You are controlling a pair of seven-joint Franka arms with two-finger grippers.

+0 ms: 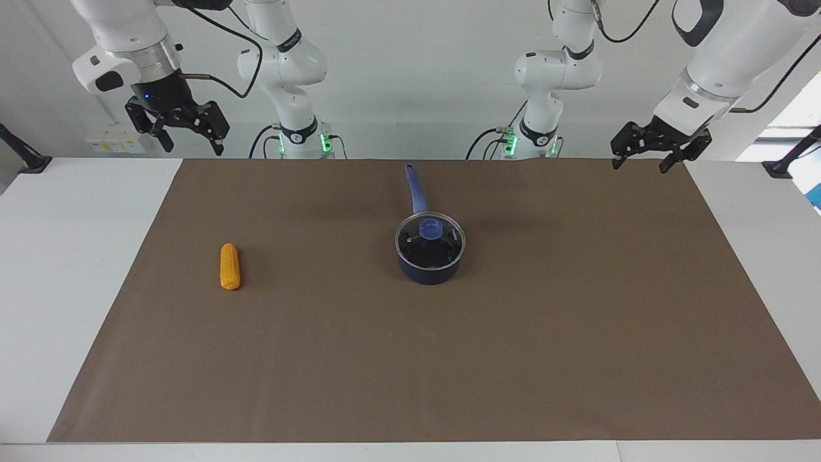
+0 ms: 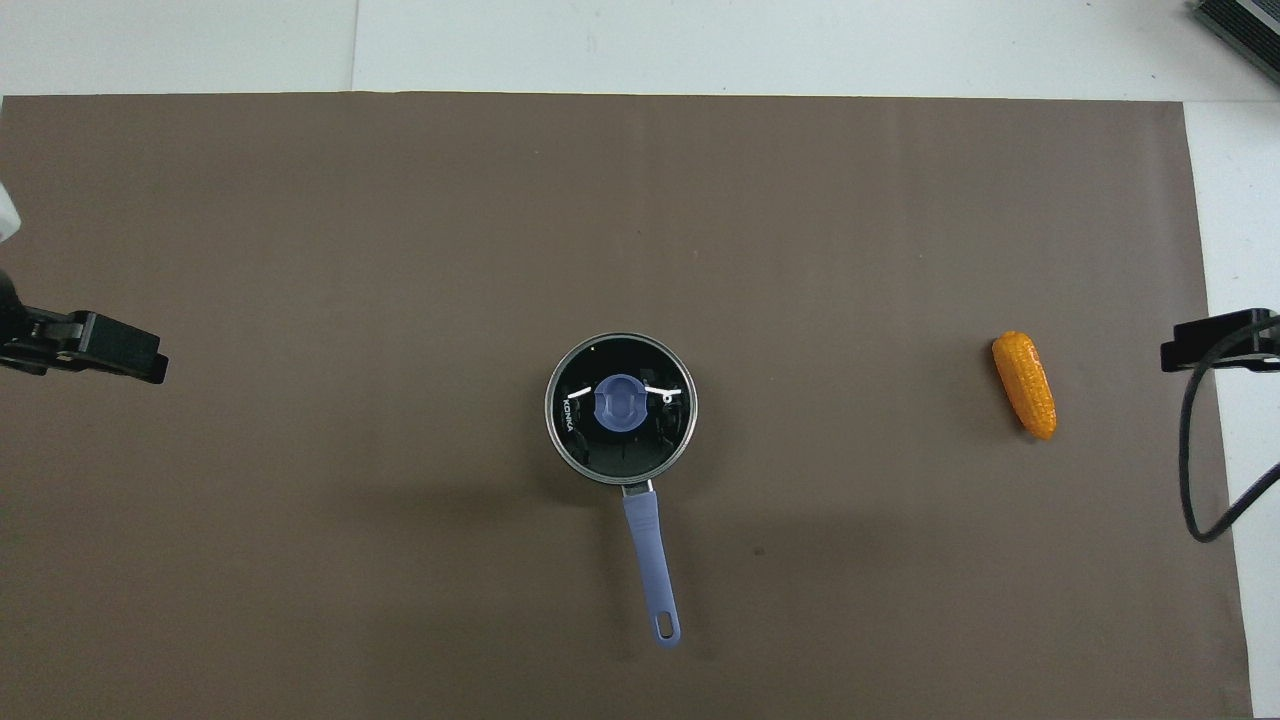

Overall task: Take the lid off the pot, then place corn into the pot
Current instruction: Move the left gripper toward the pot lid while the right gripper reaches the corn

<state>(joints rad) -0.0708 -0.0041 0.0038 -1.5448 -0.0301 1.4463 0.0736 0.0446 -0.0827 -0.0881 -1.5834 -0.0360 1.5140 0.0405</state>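
Observation:
The corn [image 2: 1026, 385] is shorter than the width of the glass lid [image 2: 621, 408], so I expect the corn to lie completely inside the pot when the robot lowers it in.
The navy pot [image 1: 431, 268] stands mid-table on the brown mat, its long blue handle [image 1: 415, 187] pointing toward the robots. The glass lid [image 1: 449, 247] with its blue knob [image 1: 430, 229] sits on the pot. In the overhead view the lid [image 2: 660, 440] covers the pot. The corn [image 1: 229, 266] lies on the mat toward the right arm's end; it also shows in the overhead view [image 2: 1024, 384]. My left gripper [image 1: 640, 167] hangs open and empty, raised over the mat's edge at the left arm's end. My right gripper [image 1: 194, 147] hangs open and empty, raised over the right arm's end.
The brown mat [image 1: 513, 359] covers most of the white table [image 1: 58, 256]. A black cable [image 2: 1192, 450] hangs from the right arm near the corn. A dark object [image 2: 1240, 30] sits at the table's farthest corner at the right arm's end.

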